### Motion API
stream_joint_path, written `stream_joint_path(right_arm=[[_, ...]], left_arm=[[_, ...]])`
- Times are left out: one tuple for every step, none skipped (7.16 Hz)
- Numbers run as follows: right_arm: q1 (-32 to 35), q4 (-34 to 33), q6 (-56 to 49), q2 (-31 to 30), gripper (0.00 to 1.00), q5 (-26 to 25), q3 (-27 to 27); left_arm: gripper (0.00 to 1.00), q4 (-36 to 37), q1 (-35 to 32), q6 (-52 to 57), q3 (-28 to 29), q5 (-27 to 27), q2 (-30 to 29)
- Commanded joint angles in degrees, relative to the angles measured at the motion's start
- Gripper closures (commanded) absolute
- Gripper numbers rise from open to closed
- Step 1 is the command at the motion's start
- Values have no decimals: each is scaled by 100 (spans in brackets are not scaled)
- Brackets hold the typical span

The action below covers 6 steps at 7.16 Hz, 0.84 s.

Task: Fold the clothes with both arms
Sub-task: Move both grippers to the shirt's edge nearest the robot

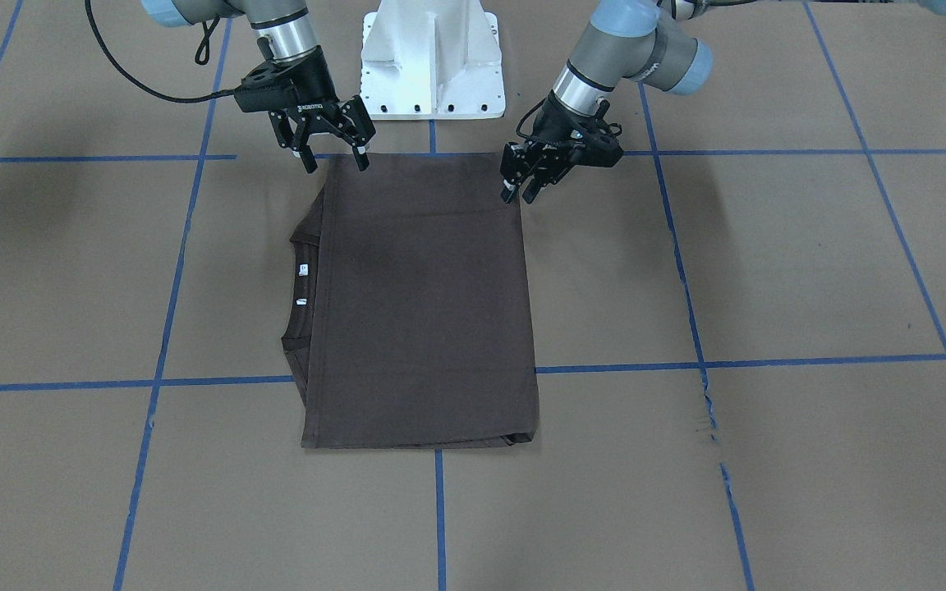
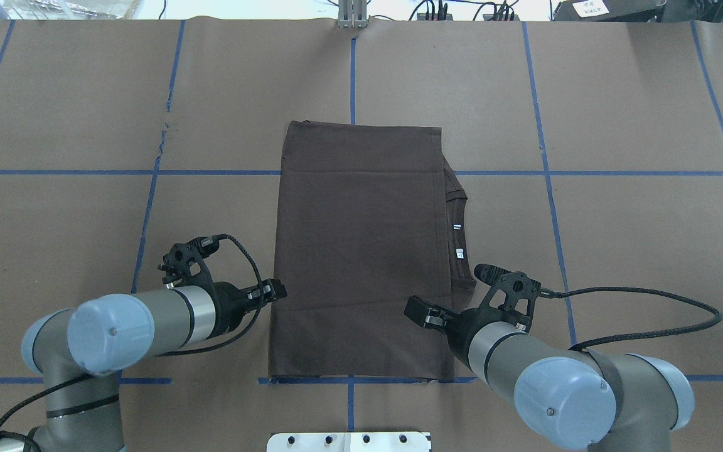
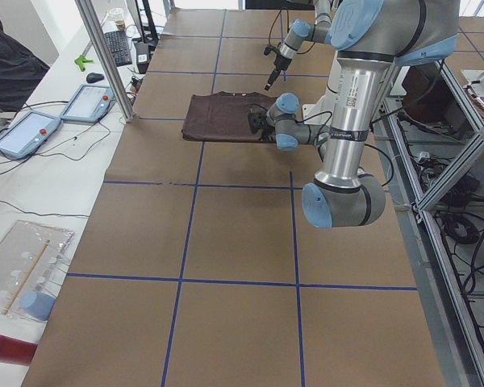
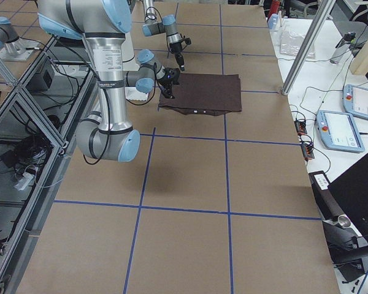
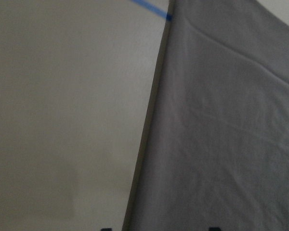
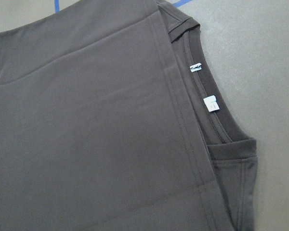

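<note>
The white labels [image 1: 303, 270] should end up hidden inside when I fold the T-shirt's near edge over, because the collar [image 1: 299, 317] sticks out midway along the T-shirt.
The dark brown T-shirt [image 1: 424, 312] [image 2: 361, 251] lies flat, folded into a tall rectangle. Its ribbed collar [image 1: 302, 287] [image 6: 207, 106] with white labels pokes out from under the fold on the robot's right side. My left gripper [image 1: 520, 195] [image 2: 280, 290] hovers open at the shirt's near left corner, holding nothing. The left wrist view shows the shirt's edge [image 5: 149, 125] on the brown table. My right gripper [image 1: 333, 160] [image 2: 413, 309] hangs open over the near right corner, also holding nothing.
The white base pedestal [image 1: 432, 57] stands just behind the shirt's near edge. Blue tape lines [image 1: 686, 361] grid the brown table. Beyond the table's far edge stand a metal post [image 3: 105, 56] and touch tablets [image 3: 28, 133] [image 4: 359, 101].
</note>
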Motion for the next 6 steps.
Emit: stream_joint_path(right_arm=[[13,0,2,-17,0,-7,-10],[13,0,2,-17,0,-7,-18],[13,0,2,-17,0,-7,-10],[13,0,2,-25,0,-7,-18],[13,0,2,-25,0,-7,-18],[13,0,2,-25,0,-7,-18]], left_arm=[[51,200,331,-264,-28,216,58],[51,262,340,-255,-80,216,58],[51,298,349,-255,-115,207,67],[50,429,401,-246,-220,198,67],[50,691,550,-246,-378,198,67],[49,798,647,-255,-432,207,67]])
